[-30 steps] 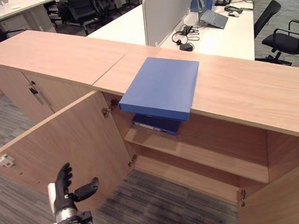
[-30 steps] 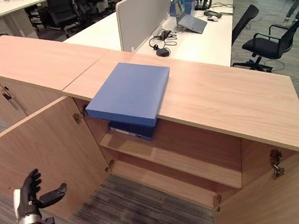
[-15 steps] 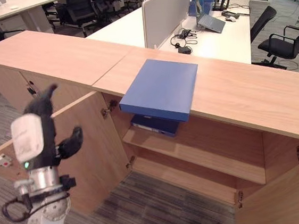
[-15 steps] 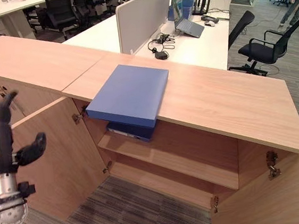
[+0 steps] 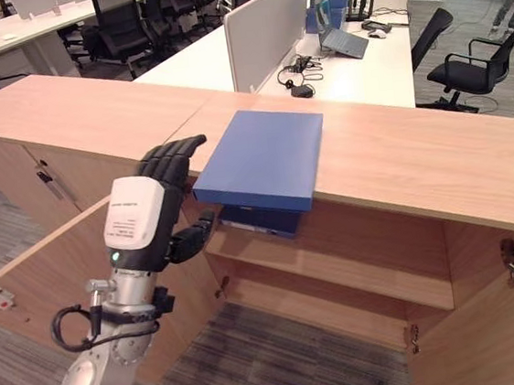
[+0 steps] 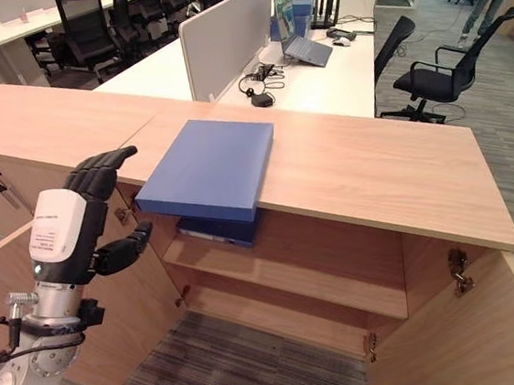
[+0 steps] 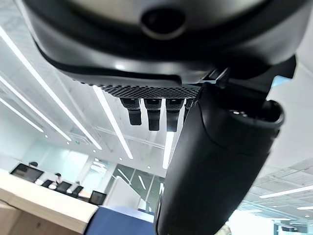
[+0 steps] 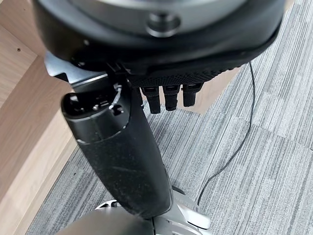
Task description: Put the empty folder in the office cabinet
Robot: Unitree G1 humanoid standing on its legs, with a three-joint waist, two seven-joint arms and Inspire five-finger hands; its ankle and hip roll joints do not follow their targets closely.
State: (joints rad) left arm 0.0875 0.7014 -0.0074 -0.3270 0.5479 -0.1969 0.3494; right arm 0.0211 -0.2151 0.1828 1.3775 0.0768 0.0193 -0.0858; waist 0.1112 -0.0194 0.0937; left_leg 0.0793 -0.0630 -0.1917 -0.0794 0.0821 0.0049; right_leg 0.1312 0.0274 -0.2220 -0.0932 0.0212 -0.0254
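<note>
The overhanging near end (image 5: 252,200) is staying straight and square past the cabinet's front edge, so I expect the blue folder (image 5: 267,155) to keep its boxy shape when I lift it.
A blue folder (image 5: 261,160) lies flat on the wooden cabinet top (image 5: 419,162), its near end jutting out over the front edge. A darker blue folder (image 5: 260,222) lies on the upper shelf (image 5: 339,271) right below it. My left hand (image 5: 144,213) is raised in front of the open left door (image 5: 44,270), just left of the blue folder's near corner and apart from it, open and holding nothing. The left wrist view catches that folder (image 7: 122,223) past the fingers. My right hand (image 8: 122,152) hangs open over the grey carpet beside a wooden panel.
The cabinet's right door (image 5: 493,342) also stands open, and the lower shelf (image 5: 315,310) is bare. Behind the cabinet is a white desk (image 5: 363,66) with a grey divider, a laptop and cables. Black office chairs (image 5: 473,64) stand at the right and far back.
My left hand has risen from a little below the cabinet top to its height, beside the folder's left corner. The camera has shifted a little; the folder has not moved.
</note>
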